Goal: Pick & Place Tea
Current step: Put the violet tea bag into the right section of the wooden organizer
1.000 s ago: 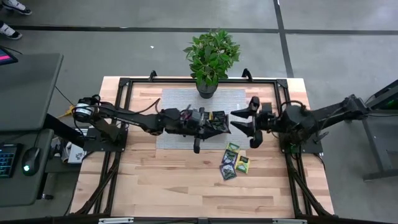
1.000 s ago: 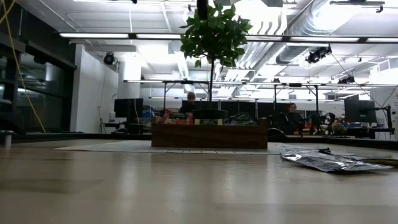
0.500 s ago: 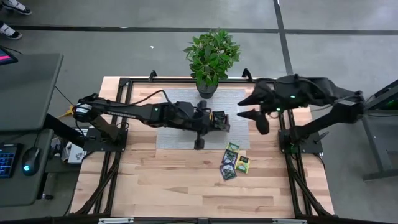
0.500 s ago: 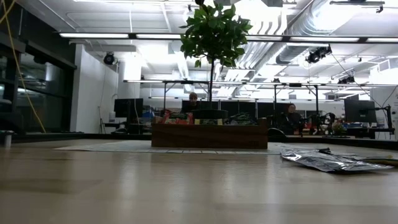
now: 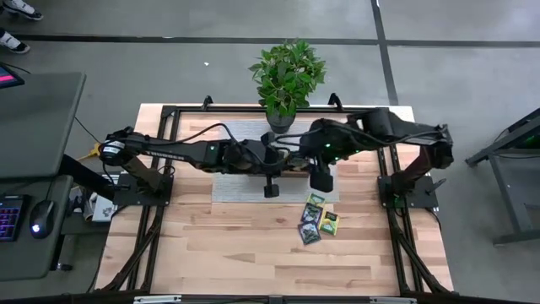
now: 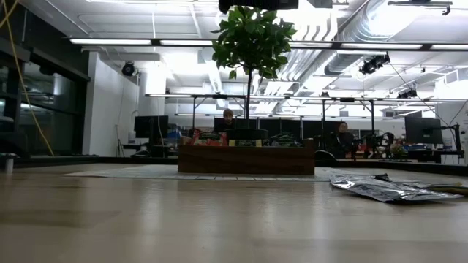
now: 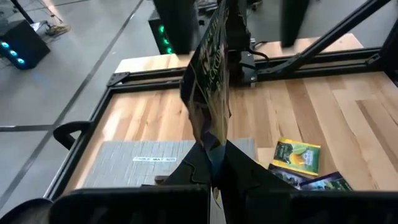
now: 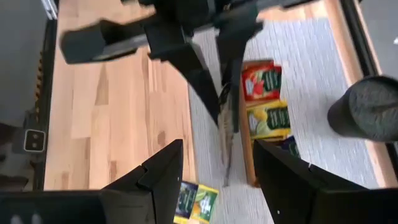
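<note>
I should take the sachet's loose edge [image 8: 227, 177] with my right gripper before I lower the sachet into the tray's end slot, because my left gripper covers the violet sachet's lower edge [image 7: 215, 163].
My left gripper [image 7: 216, 163] reaches in from the table's left and is shut on a violet tea sachet [image 7: 210, 74], over the wooden tray [image 6: 245, 158] on the grey mat [image 5: 240, 187]. My right gripper [image 8: 217, 149] hangs open above the left one, pointing down at it, its fingers on either side of the sachet [image 8: 227, 127] without touching. In the tray lie a red sachet [image 8: 261, 81] and a yellow-green one [image 8: 268, 118]. Several more sachets [image 5: 317, 218] lie flat on the wood near the tray's right end. My left gripper pinches the violet sachet's lower edge [image 7: 210, 144] between its two fingers. The fingers come from the table's left, slanting slightly down. The crumpled sachet stands up from the fingertips, clear of the tray and the table.
A potted plant [image 5: 287, 80] stands at the mat's far edge, right behind the tray. Black frame rails [image 5: 169, 160] run along the table's left and right sides. Bare wood [image 5: 236, 253] stretches toward the near edge. People sit at desks in the room beyond.
My right gripper has risen from beside the tray's right end, swung toward the table's left over the tray and tipped steeply down, staying open. My left gripper has risen slightly, tipped up toward level and rolled, turning the sachet upright.
</note>
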Controlling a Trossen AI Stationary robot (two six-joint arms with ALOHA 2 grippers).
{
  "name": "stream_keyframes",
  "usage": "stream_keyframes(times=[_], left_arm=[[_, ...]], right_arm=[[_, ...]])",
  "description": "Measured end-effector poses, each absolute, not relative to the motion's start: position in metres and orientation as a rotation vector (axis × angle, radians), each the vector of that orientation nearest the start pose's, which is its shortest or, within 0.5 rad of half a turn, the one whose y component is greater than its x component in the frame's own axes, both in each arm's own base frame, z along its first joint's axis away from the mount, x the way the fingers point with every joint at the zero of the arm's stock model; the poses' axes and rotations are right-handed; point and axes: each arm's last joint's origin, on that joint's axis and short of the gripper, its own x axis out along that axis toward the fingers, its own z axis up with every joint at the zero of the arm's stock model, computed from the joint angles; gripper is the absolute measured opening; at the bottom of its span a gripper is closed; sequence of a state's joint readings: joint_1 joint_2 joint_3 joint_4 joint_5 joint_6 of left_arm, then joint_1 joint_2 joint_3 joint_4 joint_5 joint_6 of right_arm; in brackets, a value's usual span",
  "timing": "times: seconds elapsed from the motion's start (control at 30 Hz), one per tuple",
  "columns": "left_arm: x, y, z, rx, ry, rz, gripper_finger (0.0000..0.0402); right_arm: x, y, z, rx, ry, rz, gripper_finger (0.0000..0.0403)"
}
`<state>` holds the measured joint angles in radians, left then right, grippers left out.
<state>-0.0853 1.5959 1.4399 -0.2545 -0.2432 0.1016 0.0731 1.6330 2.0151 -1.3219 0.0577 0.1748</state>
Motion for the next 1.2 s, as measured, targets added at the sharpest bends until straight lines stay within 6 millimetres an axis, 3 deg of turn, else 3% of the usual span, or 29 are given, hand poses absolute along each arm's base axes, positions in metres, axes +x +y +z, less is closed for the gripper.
stream_keyframes(times=[0.23, 0.37, 0.5, 0.7, 1.2], left_arm=[[0.3646, -0.0242, 0.3492, 0.176, 0.427, 0.130, 0.0000], [0.3644, -0.0243, 0.3487, 0.176, 0.432, 0.126, 0.0000], [0.3645, -0.0246, 0.3487, 0.178, 0.432, 0.116, 0.0000], [0.3645, -0.0248, 0.3487, 0.191, 0.433, 0.104, 0.0009], [0.3602, -0.0245, 0.3427, 0.227, 0.512, 0.093, 0.0130]], right_arm=[[0.3039, 0.0196, 0.4301, 0.088, 0.956, -0.109, 0.0188], [0.3027, 0.0195, 0.4311, 0.088, 0.952, -0.113, 0.0168], [0.3027, 0.0194, 0.4311, 0.087, 0.952, -0.115, 0.0121], [0.3026, 0.0191, 0.4312, 0.066, 0.952, -0.106, 0.0012], [0.2968, 0.0169, 0.4277, 0.022, 1.014, -0.158, 0.0001]])
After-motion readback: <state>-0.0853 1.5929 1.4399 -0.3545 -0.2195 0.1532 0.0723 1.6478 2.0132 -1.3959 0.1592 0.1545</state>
